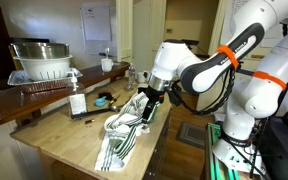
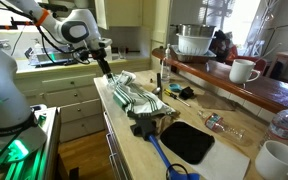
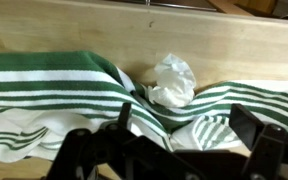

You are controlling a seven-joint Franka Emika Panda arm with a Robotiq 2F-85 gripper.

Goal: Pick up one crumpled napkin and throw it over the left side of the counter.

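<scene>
The crumpled napkin [image 3: 172, 80] touches the striped towel only along one edge [image 3: 170, 102], so the napkin should come loose and leave the towel lying when the robot lifts.
A white crumpled napkin [image 3: 171, 80] lies on the pale wood counter [image 3: 104, 35], nestled against a green-and-white striped towel [image 3: 54, 80]. My gripper [image 3: 174, 135] is open and empty, hovering just above the towel with the napkin a little beyond the fingertips. In both exterior views the gripper [image 1: 147, 108] [image 2: 106, 68] hangs over the far end of the towel [image 1: 119, 135] [image 2: 139, 97] on the counter [image 1: 84, 140] [image 2: 134, 140]. The napkin is hard to make out in the exterior views.
A darker wooden ledge [image 1: 24, 100] carries a white colander with a metal bowl [image 1: 39, 55]. A clear bottle [image 1: 77, 102], a mug [image 1: 107, 65] and small items stand on the counter. A blue brush [image 2: 164, 158], black pad [image 2: 189, 140], mugs [image 2: 244, 70] lie nearby.
</scene>
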